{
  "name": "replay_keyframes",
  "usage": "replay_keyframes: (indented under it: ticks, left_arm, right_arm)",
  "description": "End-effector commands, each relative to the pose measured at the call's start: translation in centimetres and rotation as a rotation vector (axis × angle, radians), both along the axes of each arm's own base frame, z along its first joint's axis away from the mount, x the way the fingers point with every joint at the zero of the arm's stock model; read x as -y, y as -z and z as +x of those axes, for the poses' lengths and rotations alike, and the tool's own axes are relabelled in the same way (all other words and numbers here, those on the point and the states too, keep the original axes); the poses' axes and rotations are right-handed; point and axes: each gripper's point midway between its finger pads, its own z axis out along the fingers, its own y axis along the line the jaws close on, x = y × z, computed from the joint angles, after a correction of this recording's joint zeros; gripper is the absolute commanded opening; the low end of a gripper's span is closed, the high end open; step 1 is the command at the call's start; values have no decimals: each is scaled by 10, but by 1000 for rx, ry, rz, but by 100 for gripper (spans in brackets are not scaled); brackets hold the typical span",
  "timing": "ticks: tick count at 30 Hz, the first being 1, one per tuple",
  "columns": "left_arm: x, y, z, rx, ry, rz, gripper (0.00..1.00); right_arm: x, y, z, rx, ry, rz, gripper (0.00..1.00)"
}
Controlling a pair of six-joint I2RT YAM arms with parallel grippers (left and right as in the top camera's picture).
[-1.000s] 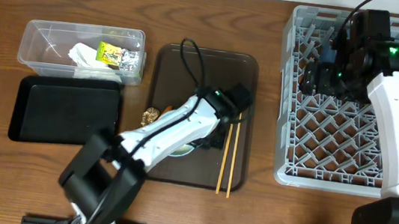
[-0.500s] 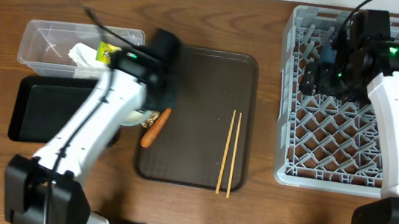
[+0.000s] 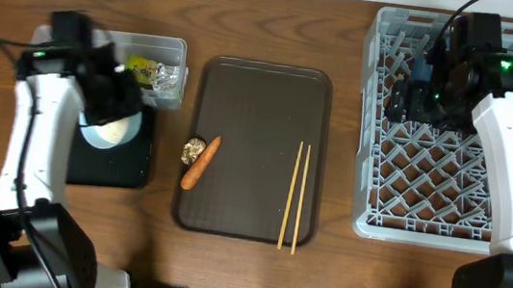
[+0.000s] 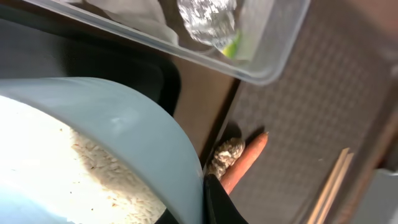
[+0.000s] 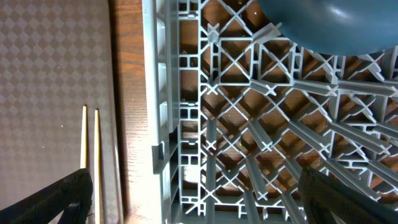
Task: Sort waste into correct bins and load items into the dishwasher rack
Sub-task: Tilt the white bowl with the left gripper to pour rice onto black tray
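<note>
The rice [image 3: 119,130] is still in the upright light blue bowl, so my left gripper should tilt the bowl and empty the rice into the black tray [image 3: 110,168] before loading it.
My left gripper [image 3: 113,114] is shut on the rim of the white bowl [image 3: 109,131], which hangs over the black tray [image 3: 134,165]. The bowl [image 4: 93,143] looks pale blue outside and holds rice grains [image 4: 93,165]. The clear tub [image 3: 172,49] holds the foil wrapper [image 3: 153,73] and tissue [image 4: 134,12]. An orange carrot stick [image 3: 201,161] and a brown food bit [image 3: 192,149] lie on the brown tray [image 3: 262,96], with two chopsticks [image 3: 294,197] to their right. My right gripper [image 3: 415,96] stands open over the grey rack [image 3: 425,192], empty. A dark blue bowl [image 5: 329,25] sits in the rack.
The brown tray lies between the bins and the rack. The rack's left wall [image 5: 155,112] stands close to the brown tray's right edge, near the chopsticks [image 5: 90,134]. My left arm covers part of the clear tub.
My left arm has swung left from the brown tray, carrying the bowl across to above the black tray. The carrot stick and food bit stay on the brown tray. The right arm has not moved.
</note>
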Motion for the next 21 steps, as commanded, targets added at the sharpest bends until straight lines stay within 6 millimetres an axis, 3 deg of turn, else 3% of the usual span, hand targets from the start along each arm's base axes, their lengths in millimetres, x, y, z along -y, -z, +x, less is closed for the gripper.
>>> replay_keyframes:
  ticks: [1, 10, 15, 21]
  left_arm:
    - [-4, -23, 7, 110, 24, -145, 6]
    - [-37, -43, 7, 252, -54, -351, 6]
    - [-50, -32, 7, 261, -101, -447, 6]
    - [-50, -19, 18, 281, -90, -601, 6]
  right_arm:
    - [9, -6, -2, 16, 15, -5, 99]
    - [9, -6, -2, 16, 15, -5, 99]
    - [9, -6, -2, 17, 15, -5, 99]
    - [9, -6, -2, 16, 15, -5, 98]
